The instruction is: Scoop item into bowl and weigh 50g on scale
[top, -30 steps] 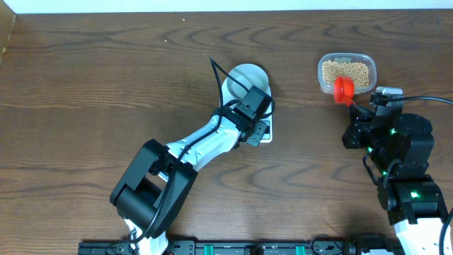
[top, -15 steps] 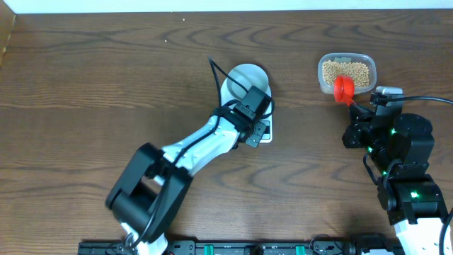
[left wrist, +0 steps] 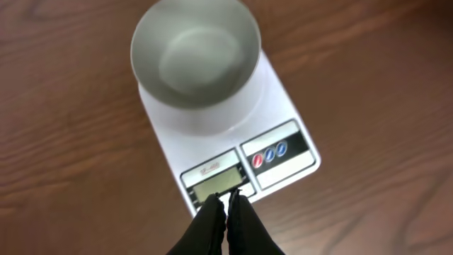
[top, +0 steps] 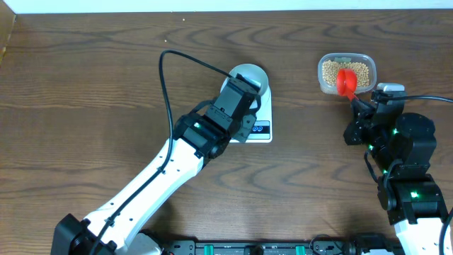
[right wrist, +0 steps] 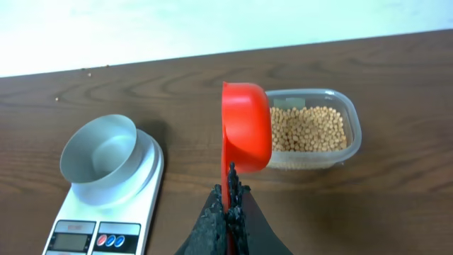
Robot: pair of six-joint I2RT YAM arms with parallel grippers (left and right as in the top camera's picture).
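The scale's blank display (left wrist: 217, 184) has my left gripper pointing at it, so the gripper should move to the red button (left wrist: 257, 161) and push down before I scoop the beans.
The empty pale bowl (left wrist: 195, 53) (right wrist: 99, 150) stands on the white scale (left wrist: 283, 152) (top: 263, 131) (right wrist: 99, 219); in the overhead view the left arm hides part of the bowl (top: 249, 72). My left gripper (left wrist: 228, 200) (top: 246, 122) hovers shut and empty above the scale's display edge. The tan beans (right wrist: 308, 129) (top: 357, 69) lie in a clear tub (right wrist: 352, 134) at the back right. My right gripper (right wrist: 231, 195) (top: 357, 106) is shut on the handle of a red scoop (right wrist: 246, 127) (top: 345, 81), whose cup hangs over the tub's near edge, turned on its side.
The left arm's black cable (top: 184, 57) arcs over the table left of the bowl. A black rail (top: 248, 248) runs along the front edge. A pale wall bounds the table's far side (right wrist: 212, 28).
My left arm has lifted higher above the scale, uncovering its buttons in the overhead view. The red scoop has shifted slightly further over the tub.
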